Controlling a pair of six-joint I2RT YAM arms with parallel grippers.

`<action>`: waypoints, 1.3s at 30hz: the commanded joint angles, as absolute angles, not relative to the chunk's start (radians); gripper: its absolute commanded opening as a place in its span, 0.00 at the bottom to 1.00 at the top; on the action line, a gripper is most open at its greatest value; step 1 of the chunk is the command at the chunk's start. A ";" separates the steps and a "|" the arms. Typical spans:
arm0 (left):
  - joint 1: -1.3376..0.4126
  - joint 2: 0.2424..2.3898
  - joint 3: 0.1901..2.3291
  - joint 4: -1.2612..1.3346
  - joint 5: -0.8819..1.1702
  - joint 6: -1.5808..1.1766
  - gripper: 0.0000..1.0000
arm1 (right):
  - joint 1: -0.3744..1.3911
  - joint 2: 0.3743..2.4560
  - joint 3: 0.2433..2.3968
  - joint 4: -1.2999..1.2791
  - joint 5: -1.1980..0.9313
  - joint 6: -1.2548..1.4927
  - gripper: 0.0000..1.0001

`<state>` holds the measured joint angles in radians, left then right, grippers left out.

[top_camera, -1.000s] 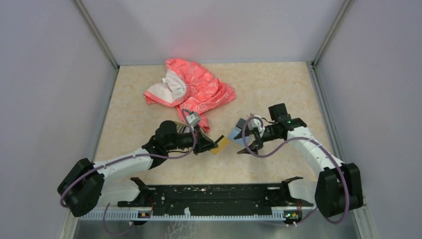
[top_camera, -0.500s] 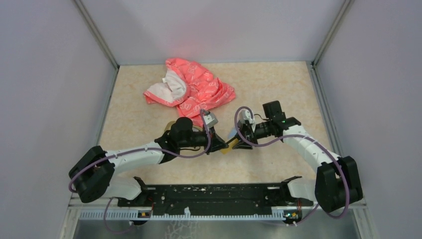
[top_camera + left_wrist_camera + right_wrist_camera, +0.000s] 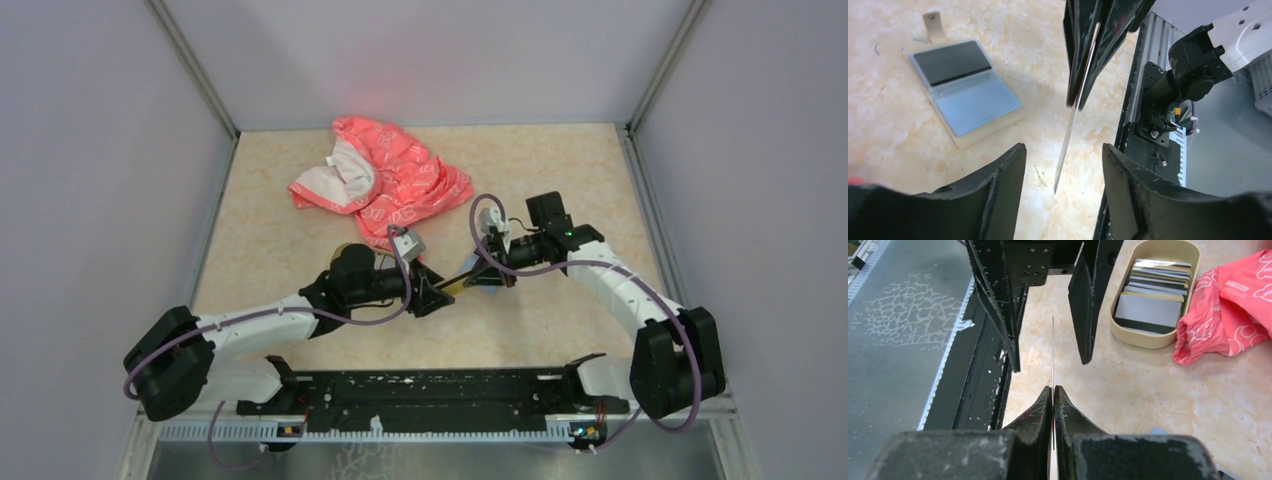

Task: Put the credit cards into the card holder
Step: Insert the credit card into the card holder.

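My right gripper is holding on where the golden-tan credit card runs deep (image 3: 1089,57) into its fingers, so my left gripper should hold the credit card's loose end (image 3: 1061,167) while my right gripper opens and takes hold again.
A golden-tan credit card (image 3: 462,282) hangs edge-on between the two arms, above the table. My right gripper (image 3: 1053,387) is shut on one end of it. My left gripper (image 3: 1063,165) is open, one finger (image 3: 998,305) on each side of the card's (image 3: 1073,125) other end and not touching it. The card holder (image 3: 965,90) lies open on the table below, blue-grey lining up, with a dark card in its upper pocket. In the top view the right gripper (image 3: 490,272) hides most of it. More credit cards (image 3: 1148,290) are stacked in an oval dish.
The oval gold-rimmed dish (image 3: 1193,270) stands behind the left wrist. A pink-red patterned cloth (image 3: 385,180) lies crumpled beyond it. The black rail (image 3: 430,395) with the arm bases runs along the near edge.
The card passed from left to right: the right gripper shut on it, then the left gripper opened and drew back a little to the left.
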<state>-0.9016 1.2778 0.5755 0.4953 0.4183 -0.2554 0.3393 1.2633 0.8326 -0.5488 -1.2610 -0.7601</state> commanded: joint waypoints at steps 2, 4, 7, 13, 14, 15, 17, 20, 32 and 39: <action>-0.901 1.136 0.402 0.682 0.309 -0.287 0.85 | 0.336 1.257 0.892 -0.527 -1.342 -0.670 0.00; -0.898 1.071 0.327 0.758 0.270 -0.315 0.98 | 0.323 1.249 0.884 -0.479 -1.374 -0.606 0.00; -0.896 0.994 0.231 0.858 0.195 -0.373 0.99 | 0.301 1.231 0.858 -0.367 -1.417 -0.474 0.00; -0.896 0.976 0.079 1.153 0.223 -0.382 0.98 | 0.282 1.186 0.780 -0.053 -1.446 -0.167 0.00; -0.896 0.994 0.074 1.190 0.232 -0.378 0.97 | 0.283 1.183 0.771 -0.024 -1.446 -0.141 0.00; -0.897 1.014 0.073 1.225 0.242 -0.378 0.95 | 0.283 1.183 0.767 -0.011 -1.446 -0.127 0.00; -0.897 1.072 0.083 1.300 0.271 -0.374 0.92 | 0.283 1.186 0.765 -0.009 -1.446 -0.116 0.00; -0.899 1.171 0.115 1.404 0.308 -0.377 0.85 | 0.284 1.192 0.766 -0.008 -1.449 -0.111 0.00; -0.899 1.489 0.256 1.649 0.383 -0.443 0.61 | 0.284 1.203 0.760 -0.008 -1.451 -0.110 0.00; -0.899 1.574 0.280 1.762 0.396 -0.477 0.34 | 0.283 1.206 0.758 -0.008 -1.452 -0.120 0.00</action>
<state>-0.9009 1.5425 0.2581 1.5101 0.3676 -0.4438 0.2848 1.2114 0.7589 -0.0437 -1.4193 -0.1177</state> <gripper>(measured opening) 0.378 0.007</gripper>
